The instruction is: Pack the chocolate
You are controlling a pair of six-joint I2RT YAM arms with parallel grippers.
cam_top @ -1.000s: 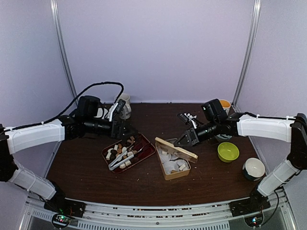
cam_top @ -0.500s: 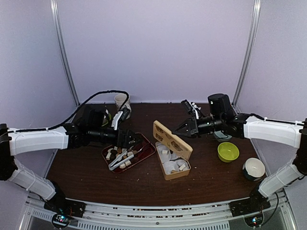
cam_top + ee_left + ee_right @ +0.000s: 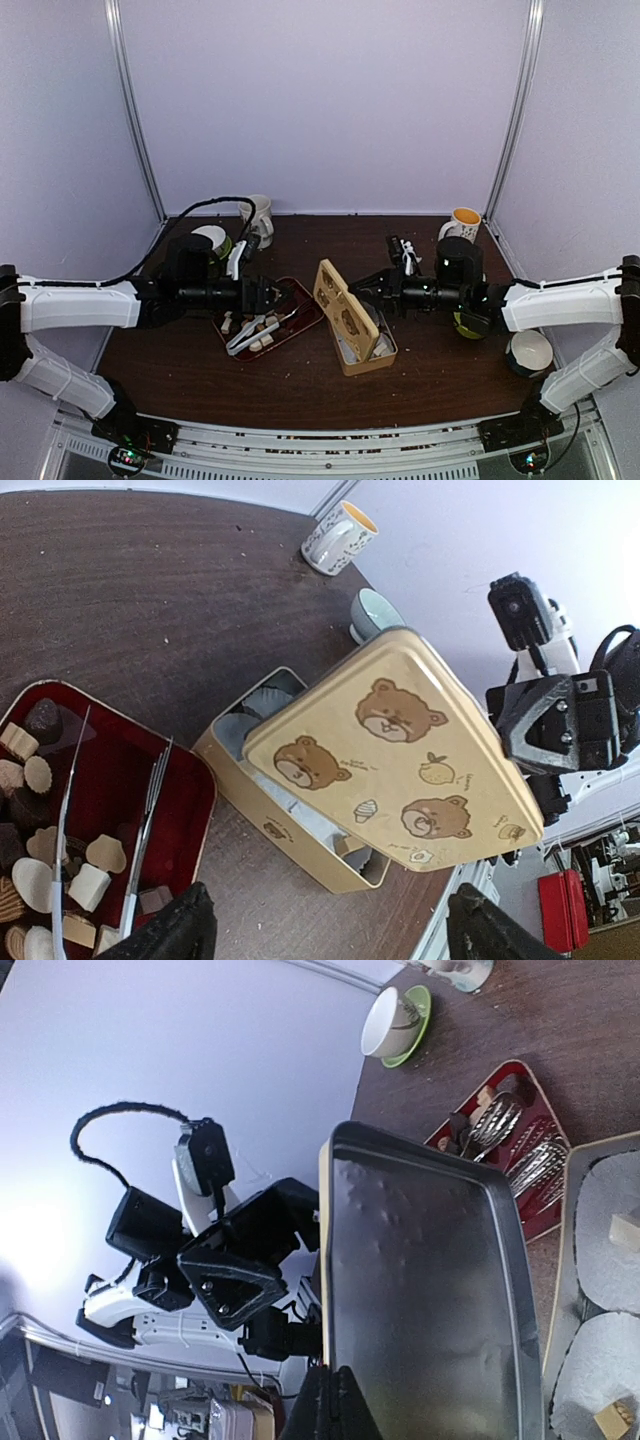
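The lid hangs crooked [image 3: 385,765] across the yellow tin, so the robot's right gripper should put it back down and grip the lid's long edge [image 3: 526,788] again before tipping the lid upright.
The chocolate [image 3: 250,325] is small cream and brown pieces in a red tray [image 3: 303,322], with silver tongs [image 3: 150,820] lying among them [image 3: 60,870]. A yellow tin [image 3: 372,357] with bear pictures stands right of the tray; white paper cups in it hold a few pieces [image 3: 625,1230]. My right gripper [image 3: 368,292] is shut on the edge of the tin's lid [image 3: 345,310] and holds it steeply tilted over the tin; its fingertips [image 3: 335,1400] pinch the rim. My left gripper [image 3: 270,297] is open and empty, above the tray's right end, facing the lid [image 3: 400,750].
A white mug [image 3: 258,215] and a cup on a green saucer [image 3: 212,240] stand at the back left. A mug with a yellow inside [image 3: 463,222] stands at the back right. A white bowl [image 3: 529,350] sits at the right, near a green bowl partly hidden by my right arm.
My right gripper has raised the lid from lying across the tin to nearly upright and come nearer and higher. My left gripper has moved down, over the tray.
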